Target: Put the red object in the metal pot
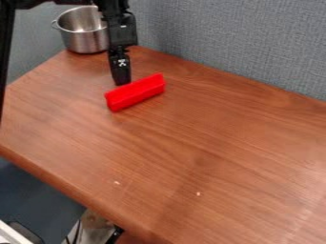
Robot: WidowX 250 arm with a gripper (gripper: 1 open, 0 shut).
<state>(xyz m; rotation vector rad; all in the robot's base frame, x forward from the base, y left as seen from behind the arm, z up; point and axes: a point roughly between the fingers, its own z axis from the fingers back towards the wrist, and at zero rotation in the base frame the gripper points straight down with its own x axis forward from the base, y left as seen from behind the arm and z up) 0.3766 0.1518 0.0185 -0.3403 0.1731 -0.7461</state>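
The gripper's fingers are at the red object's back edge (124, 90) close to one end, so the robot should turn the bar, move away and come down over its middle (136, 93).
The red object (135, 92) is a bright red bar lying flat on the wooden table (192, 162), toward its back left. My gripper (122, 76) hangs from above with its dark fingers pointing down, just behind the bar's left end and very close to it. It is open and holds nothing. The metal pot (83, 30) stands upright at the table's far left corner, behind and to the left of the gripper. It is shiny and round, and the arm covers part of its right side.
A grey-blue wall (242, 38) runs right behind the table's back edge. The table's front edge slopes down to the lower right, with floor and a chair base (95, 232) below it. A dark arm link (10, 57) crosses the left border.
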